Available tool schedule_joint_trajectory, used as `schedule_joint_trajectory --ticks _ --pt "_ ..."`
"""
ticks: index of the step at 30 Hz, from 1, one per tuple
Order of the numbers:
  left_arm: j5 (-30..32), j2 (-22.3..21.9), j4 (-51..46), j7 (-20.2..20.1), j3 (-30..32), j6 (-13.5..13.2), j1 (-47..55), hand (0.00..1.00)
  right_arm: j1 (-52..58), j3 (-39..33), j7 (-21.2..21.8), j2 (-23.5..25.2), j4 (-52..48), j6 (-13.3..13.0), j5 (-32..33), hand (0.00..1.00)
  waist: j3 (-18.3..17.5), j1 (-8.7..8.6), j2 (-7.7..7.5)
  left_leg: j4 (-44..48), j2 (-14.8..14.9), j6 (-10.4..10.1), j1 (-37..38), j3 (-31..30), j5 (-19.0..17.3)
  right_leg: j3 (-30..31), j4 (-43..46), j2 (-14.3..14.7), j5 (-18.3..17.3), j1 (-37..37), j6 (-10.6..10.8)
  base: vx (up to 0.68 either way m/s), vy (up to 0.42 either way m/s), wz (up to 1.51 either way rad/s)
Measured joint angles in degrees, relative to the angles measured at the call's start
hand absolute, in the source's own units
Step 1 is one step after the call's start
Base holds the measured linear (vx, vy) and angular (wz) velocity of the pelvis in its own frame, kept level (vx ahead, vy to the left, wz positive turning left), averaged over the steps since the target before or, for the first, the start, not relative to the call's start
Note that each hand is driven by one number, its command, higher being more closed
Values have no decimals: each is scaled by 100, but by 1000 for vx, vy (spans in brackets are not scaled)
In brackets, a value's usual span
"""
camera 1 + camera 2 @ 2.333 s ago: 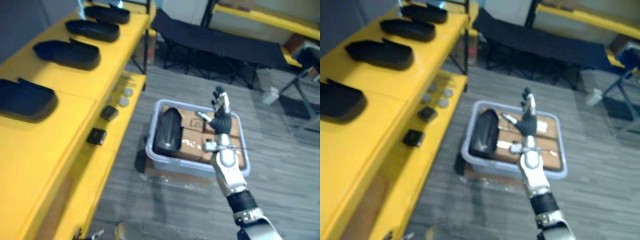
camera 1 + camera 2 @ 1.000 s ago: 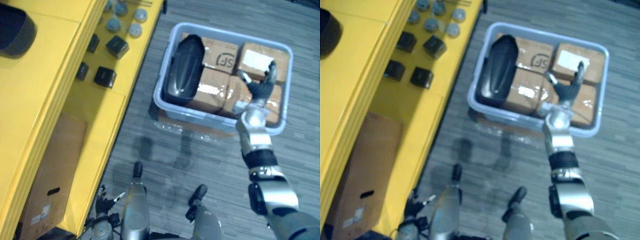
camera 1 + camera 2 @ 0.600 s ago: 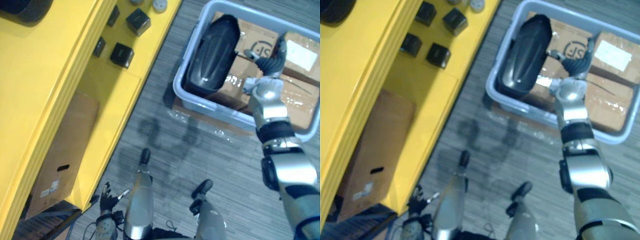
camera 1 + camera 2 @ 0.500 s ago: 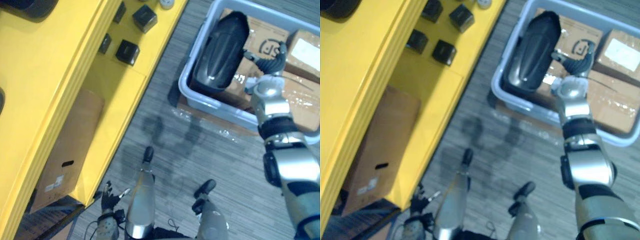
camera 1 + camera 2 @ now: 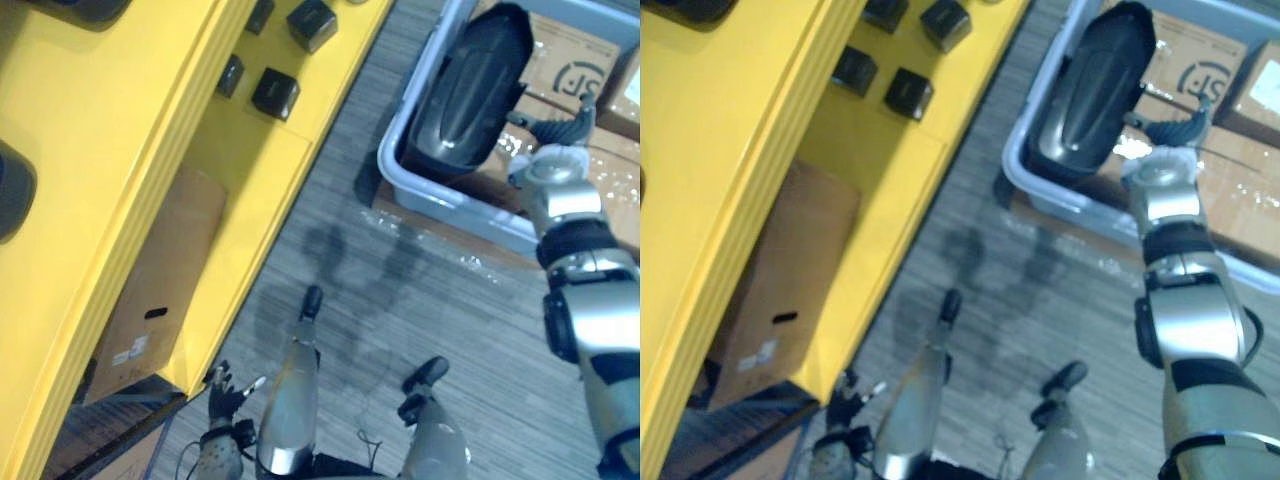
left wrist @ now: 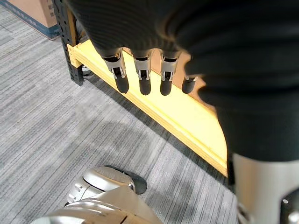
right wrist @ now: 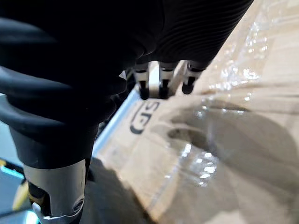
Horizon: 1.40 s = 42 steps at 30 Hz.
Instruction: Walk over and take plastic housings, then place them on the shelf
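Note:
Cardboard (image 5: 488, 182) can be seen along the lower edge of the black plastic housing (image 5: 470, 92), so the robot should expect more taped boxes hidden underneath when it lifts the housing.
One black plastic housing (image 5: 470, 90) leans lengthwise in the left part of a grey bin (image 5: 450, 205) on the floor. My right hand (image 5: 558, 128) is inside the bin just to the right of that housing, open, above the taped cardboard boxes (image 7: 224, 140); it holds nothing. The fingers (image 7: 161, 79) point along a box top. Another black housing (image 5: 15, 190) lies on the top of the yellow shelf (image 5: 120, 120) at the left edge. My left hand (image 5: 225, 385) hangs low beside the shelf's bottom corner, open and empty, fingers (image 6: 140, 70) straight over the grey floor.
Small black boxes (image 5: 275, 92) sit on the shelf's lower level. A brown cardboard box (image 5: 160, 290) stands under the shelf. Grey carpet floor lies between the shelf and the bin. The shelf's yellow bottom board (image 6: 177, 112) and a black post (image 6: 63, 42) are close to my left hand.
The view has tilted down and drawn nearer to the bin. My right hand has dropped from above the bin to beside the black housing inside it.

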Motion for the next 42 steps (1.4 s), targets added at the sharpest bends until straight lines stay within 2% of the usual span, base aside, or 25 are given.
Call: schedule_joint_trajectory --ticks 5,6,7,9,12,14,16,19,22,26,29,31,34,36,42 --pt "-14 3 -1 -16 -10 -10 0 0 -68 304 425 -103 78 297 -409 0 -1 7 2 -51 -35 5 -5 -33 26 -50 21 -42 -20 0 21 4 5 6" --pt "-15 4 -1 -16 -28 -8 0 0 -84 373 558 -186 97 323 -536 100 -14 6 24 -65 -45 5 -40 -80 40 -100 27 -47 -26 0 21 1 7 19" --pt "-189 54 -8 -15 -180 -8 0 0 -177 630 841 -369 115 416 -1057 100 -14 29 46 -160 -58 3 -51 -117 98 -133 43 -61 -37 -30 27 6 10 16" --pt "-220 53 -8 -16 -194 -6 0 0 -278 739 1103 -489 115 517 -1468 100 -12 31 58 -185 -72 9 -61 -114 119 -128 86 -89 -48 -73 24 7 6 4" --pt "-220 54 -9 -19 -199 -6 0 0 -361 942 1247 -518 178 558 -1641 100 -13 32 60 -186 -74 9 -61 -115 119 -129 89 -91 -52 -75 23 0 0 0" --pt "-230 54 -38 -21 -216 -6 0 0 -408 1236 1587 -558 334 656 -2346 100 -15 71 64 -191 -77 8 -61 -119 120 -132 93 -94 -59 -75 28 0 0 0" --pt "-231 53 -66 -32 -223 -7 0 0 -408 1347 1734 -573 393 753 -2686 100 -16 103 66 -196 -80 7 -61 -125 122 -138 97 -96 -63 -75 30 0 0 0" --pt "-233 55 -160 -67 -238 -2 0 0 -446 1356 1853 -624 476 811 -3146 100 -29 156 87 -233 -90 10 -60 -148 155 -167 104 -104 -65 -67 31 -4 6 5" --pt "-233 69 -178 -67 -403 20 15 0 -549 1365 1862 -692 531 898 -3643 100 -96 166 192 -396 -97 12 -49 -225 285 -260 125 -112 -66 -62 31 -15 13 13" --pt "-232 113 -284 -86 -425 2 44 0 -584 1368 1876 -708 554 947 -3982 100 -107 159 208 -450 -93 16 -19 -244 344 -266 168 -121 -66 -62 31 -18 7 3" --pt "-247 117 -710 -192 -438 -38 94 0 -585 1363 1804 -798 550 972 -3900 100 -107 127 207 -461 -83 13 32 -237 372 -255 190 -122 -65 -29 30 -41 7 -1" --pt "-387 117 -973 -304 -459 -54 108 0 -585 1354 1689 -834 543 925 -3694 100 -107 47 206 -463 -82 12 81 -231 374 -256 190 -122 -65 25 29 -36 9 -1" --pt "-700 89 -1624 -570 -650 -66 110 0 -563 1329 1318 -932 479 712 -3273 100 -107 -83 204 -468 -65 12 172 -147 374 -160 189 -119 -44 36 19 -30 7 -14" --pt "-910 76 -2173 -733 -782 -44 69 0 -499 1194 1008 -944 480 521 -3057 100 -107 -241 202 -469 -43 11 197 -118 387 -121 185 -100 -19 34 9 -25 -3 -10" --pt "-1113 68 -3074 -721 -884 -17 -187 0 -108 803 261 -865 470 155 -2652 100 -110 -468 197 -476 47 9 421 16 388 -52 88 3 23 224 -33 -7 -23 -10"
